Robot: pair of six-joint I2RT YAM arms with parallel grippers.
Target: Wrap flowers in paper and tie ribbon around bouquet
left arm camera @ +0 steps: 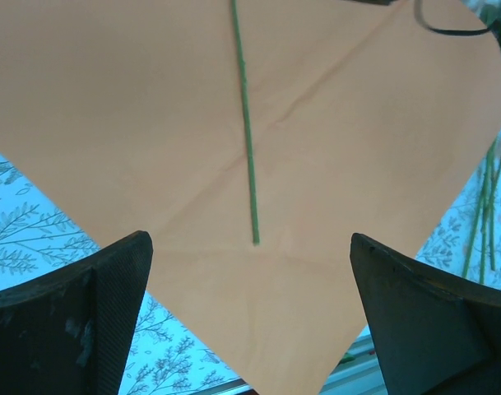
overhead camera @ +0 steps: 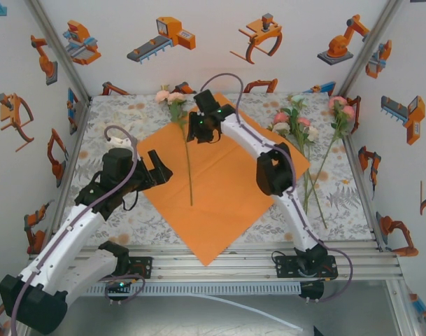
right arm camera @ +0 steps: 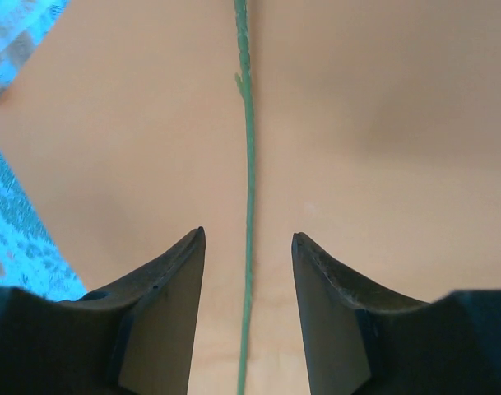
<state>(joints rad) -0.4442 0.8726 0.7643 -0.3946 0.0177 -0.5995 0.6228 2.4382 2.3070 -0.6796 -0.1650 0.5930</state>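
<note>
The pink flower's stem (overhead camera: 189, 164) lies loose along the orange paper, so my right gripper keeps moving to the other flowers (overhead camera: 301, 130) until it closes on a stem there.
The orange paper (overhead camera: 219, 189) lies flat on the table as a diamond. One of the flowers lies on it, pink head (overhead camera: 172, 98) at the back and long green stem (overhead camera: 189, 164) running toward me. My right gripper (overhead camera: 202, 129) hovers over the upper stem, open, with the stem (right arm camera: 248, 164) passing loose between its fingers (right arm camera: 248, 233). My left gripper (overhead camera: 160, 171) is wide open at the paper's left edge, facing the stem's end (left arm camera: 254, 234) across the paper (left arm camera: 110, 123). A cream-white scrap (overhead camera: 123, 129) at back left may be the ribbon. The flowers for the bouquet are in view.
More flowers (overhead camera: 296, 122) with long stems lie on the leaf-print tablecloth to the right of the paper, another (overhead camera: 342, 108) by the right wall. Printed walls close in three sides. The metal rail (overhead camera: 226, 262) runs along the near edge.
</note>
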